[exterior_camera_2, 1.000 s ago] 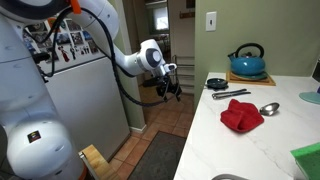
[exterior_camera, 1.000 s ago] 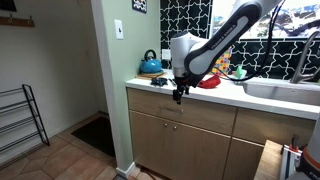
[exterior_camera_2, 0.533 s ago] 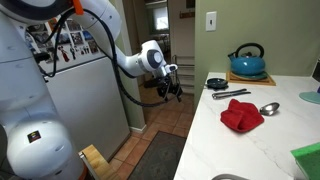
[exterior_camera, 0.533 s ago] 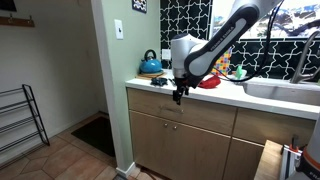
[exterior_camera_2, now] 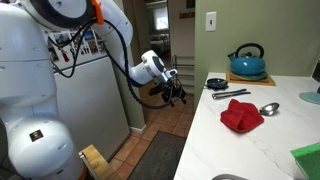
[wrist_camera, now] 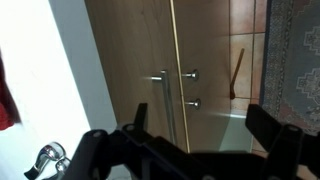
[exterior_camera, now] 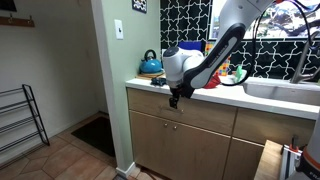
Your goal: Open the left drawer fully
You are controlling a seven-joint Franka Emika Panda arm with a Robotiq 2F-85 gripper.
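Observation:
The metal bar handle [wrist_camera: 168,105] is lined up between my gripper's open fingers, across the narrow width, so my gripper goes on toward the drawer front [wrist_camera: 138,55] before it closes around the handle.
The left drawer [exterior_camera: 163,107] is a wooden front just under the white counter, and it looks shut. Its metal bar handle [wrist_camera: 162,92] shows in the wrist view against the wood, ahead of the jaws. My gripper [exterior_camera: 175,98] hangs at the counter's front edge, right over the drawer front, and it also shows in an exterior view [exterior_camera_2: 178,95]. In the wrist view my gripper [wrist_camera: 200,118] is open and empty. One dark finger [wrist_camera: 136,115] is left of the handle and the other wide to its right.
On the counter [exterior_camera_2: 250,145] are a blue kettle [exterior_camera_2: 246,62], a red cloth [exterior_camera_2: 241,115], a spoon [exterior_camera_2: 268,108] and a small black pan [exterior_camera_2: 216,83]. A sink [exterior_camera: 282,90] lies at the right. Two cabinet door knobs [wrist_camera: 190,74] sit below the drawer. A refrigerator [exterior_camera_2: 88,95] stands across the aisle.
The arm has bent lower and my gripper has moved a little down and in toward the drawer front. The drawer has not moved.

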